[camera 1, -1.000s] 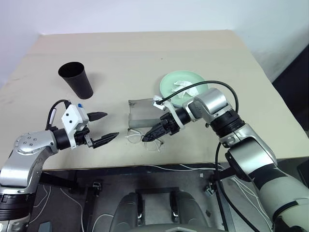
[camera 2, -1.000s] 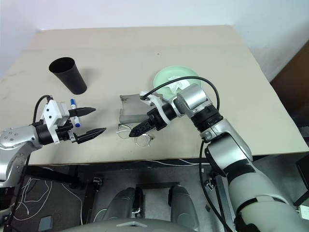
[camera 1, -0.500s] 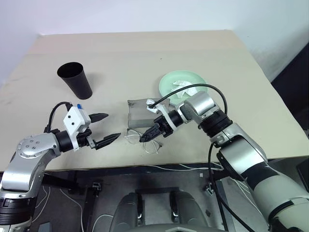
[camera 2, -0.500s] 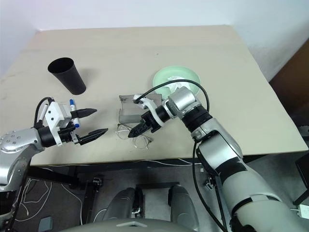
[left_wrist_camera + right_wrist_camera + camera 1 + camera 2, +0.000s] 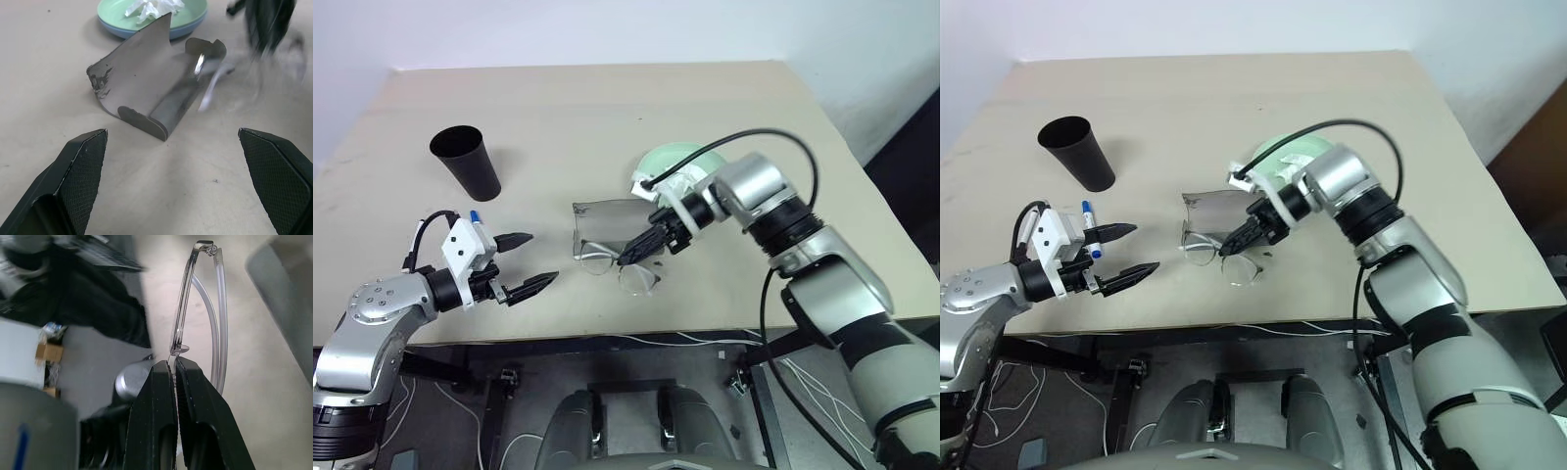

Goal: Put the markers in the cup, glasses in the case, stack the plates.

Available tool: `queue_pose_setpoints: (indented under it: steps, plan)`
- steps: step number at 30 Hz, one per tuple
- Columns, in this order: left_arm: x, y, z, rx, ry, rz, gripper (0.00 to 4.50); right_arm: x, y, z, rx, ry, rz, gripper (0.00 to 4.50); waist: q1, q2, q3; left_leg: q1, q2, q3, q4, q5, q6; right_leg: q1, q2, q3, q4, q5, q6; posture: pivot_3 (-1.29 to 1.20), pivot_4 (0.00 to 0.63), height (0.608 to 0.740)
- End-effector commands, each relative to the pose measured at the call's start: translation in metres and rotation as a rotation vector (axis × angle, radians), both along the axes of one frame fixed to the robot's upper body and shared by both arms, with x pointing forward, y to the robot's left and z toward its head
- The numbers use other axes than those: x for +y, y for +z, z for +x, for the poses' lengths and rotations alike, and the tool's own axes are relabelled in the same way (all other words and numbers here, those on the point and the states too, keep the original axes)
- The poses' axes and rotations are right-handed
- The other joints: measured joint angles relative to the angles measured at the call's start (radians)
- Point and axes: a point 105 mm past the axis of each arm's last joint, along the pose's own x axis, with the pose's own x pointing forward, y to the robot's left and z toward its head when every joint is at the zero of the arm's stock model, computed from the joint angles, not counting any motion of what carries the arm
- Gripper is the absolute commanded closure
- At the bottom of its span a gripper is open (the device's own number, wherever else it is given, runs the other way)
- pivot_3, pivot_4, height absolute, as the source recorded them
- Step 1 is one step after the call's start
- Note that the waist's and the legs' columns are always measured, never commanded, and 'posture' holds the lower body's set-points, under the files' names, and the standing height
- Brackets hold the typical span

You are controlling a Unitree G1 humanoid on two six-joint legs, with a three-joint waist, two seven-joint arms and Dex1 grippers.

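My right gripper should move outward over the open case (image 5: 595, 238) and lower the glasses into it, because the glasses' lenses (image 5: 636, 281) hang in front of the case, closer to the table's edge.
My right gripper (image 5: 632, 257) is shut on the thin clear frame of the glasses (image 5: 640, 278), which hang just off the table in front of the case (image 5: 603, 227). The grey case lies with its lid folded up. Close up, the black fingers (image 5: 161, 396) pinch the glasses (image 5: 182, 318) at the frame. My left gripper (image 5: 541, 258) is open and holds nothing, left of the case (image 5: 156, 93). A marker's blue end (image 5: 473, 216) peeks out behind it. The black cup (image 5: 466, 162) stands upright at the far left. The mint green plate (image 5: 190, 17) sits on the blue plate (image 5: 122, 30).
A crumpled white tissue (image 5: 149, 7) lies in the green plate. My right arm and its black cable reach across the plates. The table's near edge (image 5: 607, 333) runs just below both grippers. Bare tabletop stretches behind the cup and case.
My right gripper has shut on the glasses and lifted them up and to the right off the table. The left gripper has stayed put, open.
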Motion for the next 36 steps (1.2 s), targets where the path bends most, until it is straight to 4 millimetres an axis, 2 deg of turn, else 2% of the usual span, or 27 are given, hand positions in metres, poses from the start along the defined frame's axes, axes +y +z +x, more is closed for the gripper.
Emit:
queue_pose_setpoints:
  steps: [1,4,15,23,27,30,36]
  plan:
    - [-0.001,0.011,-0.002,-0.042,-0.007,-0.003,0.0,0.007,0.03,0.008,-0.159,0.083,0.067,4.46,-0.004,0.0,0.0,0.0,0.0,0.0,0.0,0.0,0.0,0.0,0.0,0.0,0.001,0.0,0.0,0.0,0.15,0.74]
    - [-0.007,0.009,-0.005,-0.037,-0.016,-0.017,0.0,0.004,0.027,0.025,-0.374,0.16,-0.02,4.46,0.0,0.0,0.0,0.0,0.001,0.0,0.0,0.001,-0.001,-0.001,0.001,0.0,0.001,0.0,0.0,0.0,0.15,0.74]
    - [-0.003,0.006,-0.018,-0.026,0.032,-0.024,0.0,0.021,0.016,0.048,-0.638,0.329,-0.15,4.46,0.0,0.0,0.0,0.0,0.001,0.001,-0.002,0.001,-0.002,-0.001,0.001,0.0,0.001,0.0,0.0,0.0,0.15,0.74]
    - [-0.002,0.005,-0.025,-0.018,0.066,-0.035,0.0,0.034,0.041,0.054,-0.721,0.275,-0.104,4.46,0.0,0.0,0.0,0.0,0.001,0.0,-0.006,0.003,-0.006,-0.003,0.0,0.0,0.0,0.0,0.0,0.0,0.15,0.74]
    - [-0.001,0.005,-0.028,-0.016,0.074,-0.033,0.0,0.035,0.044,0.057,-0.733,0.236,-0.092,4.46,-0.001,0.0,0.0,0.0,0.001,0.0,-0.009,0.004,-0.008,-0.004,0.001,0.0,0.0,-0.001,-0.001,0.0,0.15,0.74]
    - [0.0,0.005,-0.029,-0.017,0.078,-0.035,0.0,0.033,0.035,0.06,-0.719,0.211,-0.115,4.46,-0.002,0.0,0.0,0.0,0.001,0.0,-0.009,0.004,-0.008,-0.004,0.001,0.0,0.0,-0.001,-0.001,0.0,0.15,0.74]
    - [0.001,0.007,-0.027,-0.022,0.08,-0.033,0.0,0.032,0.004,0.061,-0.676,0.208,-0.168,4.46,-0.002,0.0,0.0,0.0,0.001,0.0,-0.009,0.004,-0.008,-0.004,0.001,0.0,0.001,-0.001,-0.001,0.0,0.15,0.74]
